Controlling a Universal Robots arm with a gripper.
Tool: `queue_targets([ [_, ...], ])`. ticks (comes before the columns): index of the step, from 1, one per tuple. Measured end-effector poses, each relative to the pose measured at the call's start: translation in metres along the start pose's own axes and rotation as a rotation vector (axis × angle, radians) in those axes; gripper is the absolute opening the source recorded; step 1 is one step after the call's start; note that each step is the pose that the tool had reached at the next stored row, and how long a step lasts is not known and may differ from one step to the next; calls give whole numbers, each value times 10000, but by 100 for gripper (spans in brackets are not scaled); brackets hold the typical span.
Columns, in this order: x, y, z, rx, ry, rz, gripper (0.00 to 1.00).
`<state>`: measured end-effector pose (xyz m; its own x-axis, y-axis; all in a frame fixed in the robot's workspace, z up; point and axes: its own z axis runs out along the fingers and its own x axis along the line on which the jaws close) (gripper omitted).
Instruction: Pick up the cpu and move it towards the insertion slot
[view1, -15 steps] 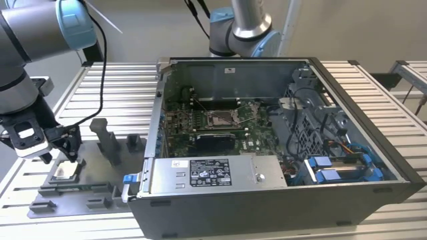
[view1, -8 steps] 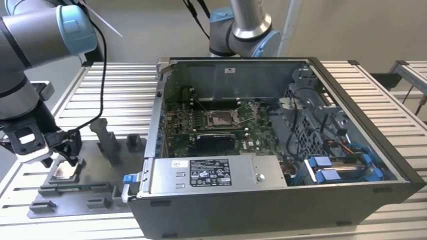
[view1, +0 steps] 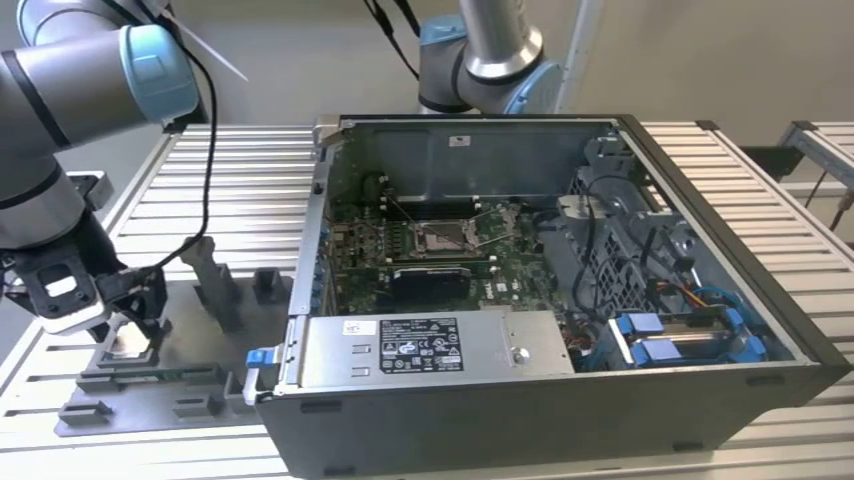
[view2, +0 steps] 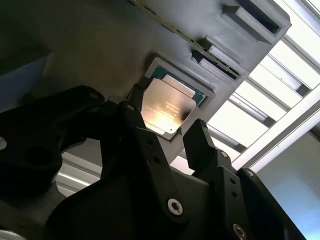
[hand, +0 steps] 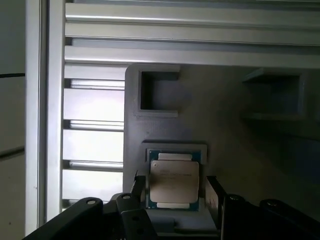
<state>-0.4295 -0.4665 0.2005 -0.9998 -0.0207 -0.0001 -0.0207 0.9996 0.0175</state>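
The grey ledges (hand: 175, 148) support only the ends of the cpu (view1: 130, 341), so the cpu will come loose right away and leave the tray behind when I lift.
The cpu (hand: 174, 177), a flat silvery square with a thin rim, lies in a recess of the grey tray (hand: 230, 125). My gripper (hand: 175, 189) is low over it, open, one black finger (hand: 138, 186) on each side and a small gap to the chip's edges. The second wrist view shows the cpu (view2: 169, 104) between the fingers (view2: 199, 134) as well. In the exterior view my gripper (view1: 127, 335) hangs over the tray (view1: 174, 385) at the exterior view's left. The insertion slot (view1: 438, 237), with its shiny metal frame, sits on the motherboard inside the open computer case (view1: 694, 300).
Upright grey blocks (view1: 214, 285) stand on the tray beside my gripper. The case wall (view1: 318, 250) rises between the tray and the motherboard. A power supply (view1: 427, 350) and blue drive clips (view1: 667, 345) fill the case's near side. A second arm (view1: 487, 55) stands behind the case.
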Motion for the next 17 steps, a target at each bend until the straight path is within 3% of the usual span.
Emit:
queue_targets([
  [5, 1, -1, 56, 30, 2, 0, 100],
  [17, 0, 1, 96, 29, 0, -1, 100],
])
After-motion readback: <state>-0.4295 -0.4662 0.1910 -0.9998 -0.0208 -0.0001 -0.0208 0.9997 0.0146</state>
